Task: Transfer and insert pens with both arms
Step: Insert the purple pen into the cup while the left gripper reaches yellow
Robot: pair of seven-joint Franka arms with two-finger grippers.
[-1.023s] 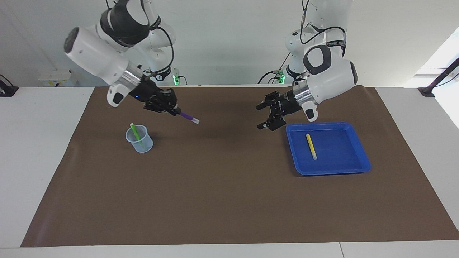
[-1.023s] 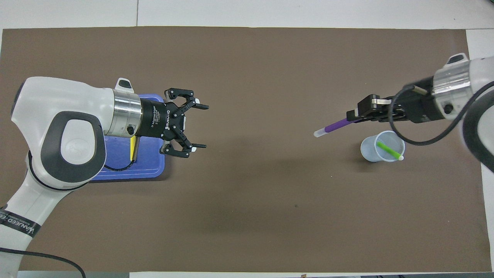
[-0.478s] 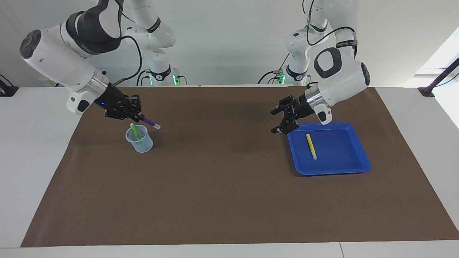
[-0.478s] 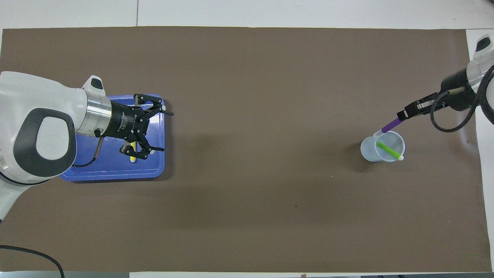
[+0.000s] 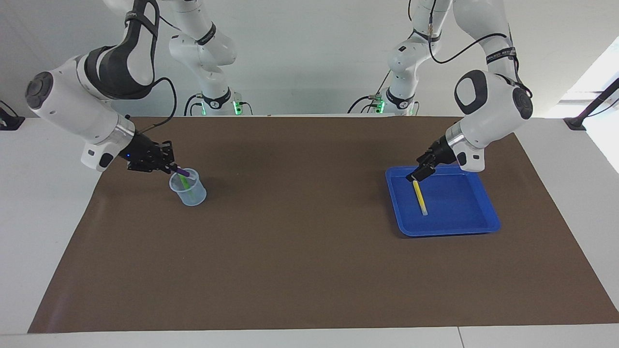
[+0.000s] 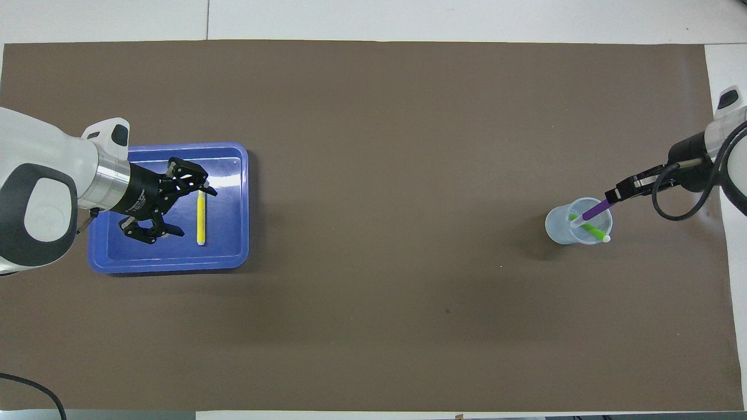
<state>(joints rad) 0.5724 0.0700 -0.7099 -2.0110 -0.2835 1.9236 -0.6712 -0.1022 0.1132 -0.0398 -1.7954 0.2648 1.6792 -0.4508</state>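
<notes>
Next, my left gripper lifts the yellow pen (image 6: 201, 223) and hands it to my right gripper, because the pen lies in the blue tray, far from the clear cup (image 6: 578, 223).
A purple pen (image 5: 182, 171) (image 6: 595, 209) slants down into the clear cup (image 5: 188, 193) (image 6: 559, 224), its pale cap end inside the rim. My right gripper (image 5: 168, 167) (image 6: 613, 194) is shut on its upper end, just above the cup. A green pen (image 5: 185, 184) (image 6: 594, 232) leans inside the same cup. The yellow pen (image 5: 420, 197) (image 6: 201, 219) lies flat in the blue tray (image 5: 454, 227) (image 6: 175, 263). My left gripper (image 5: 416, 176) (image 6: 191, 211) hangs low over the tray with its fingers open above that pen, holding nothing.
A brown mat (image 5: 300, 251) covers the table, with cup and tray at its two ends. The white bases of my two arms, with green lights (image 5: 217, 96) (image 5: 396, 96), stand at the table's edge. White tabletop borders the mat.
My right arm carried the purple pen toward its end of the table and lowered the cap end into the cup. My left gripper, still open, drew back and came down over the tray.
</notes>
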